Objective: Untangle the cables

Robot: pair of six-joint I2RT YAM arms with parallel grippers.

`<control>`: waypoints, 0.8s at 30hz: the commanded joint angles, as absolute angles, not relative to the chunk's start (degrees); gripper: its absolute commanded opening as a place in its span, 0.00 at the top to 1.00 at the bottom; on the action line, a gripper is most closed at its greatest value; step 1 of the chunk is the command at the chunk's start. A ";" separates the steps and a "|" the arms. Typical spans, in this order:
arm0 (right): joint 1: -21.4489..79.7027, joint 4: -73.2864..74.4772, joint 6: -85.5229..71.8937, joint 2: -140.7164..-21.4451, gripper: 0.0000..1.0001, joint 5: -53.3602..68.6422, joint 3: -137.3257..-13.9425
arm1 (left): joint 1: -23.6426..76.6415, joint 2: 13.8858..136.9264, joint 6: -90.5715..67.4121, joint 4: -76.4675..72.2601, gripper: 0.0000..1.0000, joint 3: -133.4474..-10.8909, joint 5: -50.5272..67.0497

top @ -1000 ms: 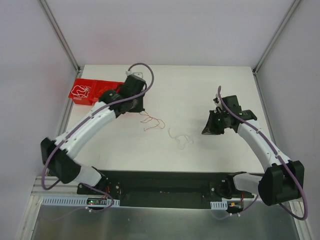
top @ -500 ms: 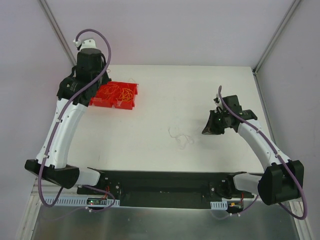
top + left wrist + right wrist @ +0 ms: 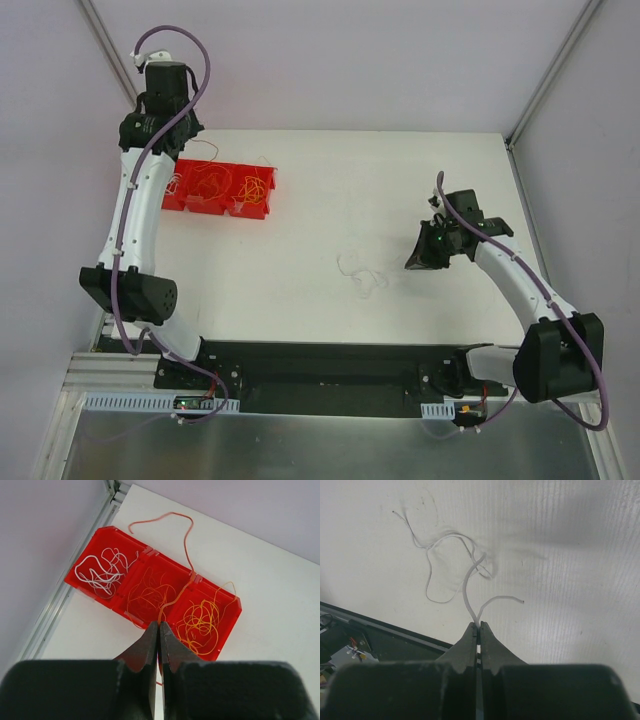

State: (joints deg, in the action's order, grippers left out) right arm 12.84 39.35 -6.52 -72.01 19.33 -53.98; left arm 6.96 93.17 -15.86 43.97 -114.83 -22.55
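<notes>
My left gripper should go on down to the middle compartment (image 3: 151, 589) with orange-red cables and let go there, as the orange-red cable (image 3: 186, 545) hangs clear of the yellow cables.
My left gripper (image 3: 172, 128) hangs high over the red three-compartment tray (image 3: 268, 196) at the far left. In the left wrist view the gripper (image 3: 159, 625) is shut on a thin orange-red cable (image 3: 186, 535). That cable runs above the tray (image 3: 231, 625) and its loose end hangs in the air. The tray holds white cables (image 3: 100, 572), orange-red cables (image 3: 147, 592) and yellow cables (image 3: 202, 622) in separate compartments. My right gripper (image 3: 415, 258) is low at the table's right and is shut (image 3: 479, 625) on a white cable (image 3: 467, 580). The white cable (image 3: 362, 275) trails left on the table.
The black base rail (image 3: 320, 365) runs along the near table edge and shows in the right wrist view (image 3: 380, 630). A metal frame post (image 3: 112, 487) stands at the far-left corner next to the tray. White walls close in the table.
My left arm has swung from the table's middle to high over the red tray, taking the orange-red cable with it. The right arm and the white cable have not moved.
</notes>
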 commanded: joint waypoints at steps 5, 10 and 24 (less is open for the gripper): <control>11.69 41.48 -5.10 -73.39 1.00 19.60 -57.04 | 3.25 100.63 -17.67 43.77 1.00 -116.28 -21.18; 10.90 42.80 -4.75 -74.18 1.00 19.16 -57.92 | 2.46 105.63 -19.15 43.07 1.00 -115.05 -21.53; 9.14 44.38 -4.04 -74.71 1.00 18.90 -58.71 | -1.84 113.81 -36.72 43.68 1.00 -106.53 -12.14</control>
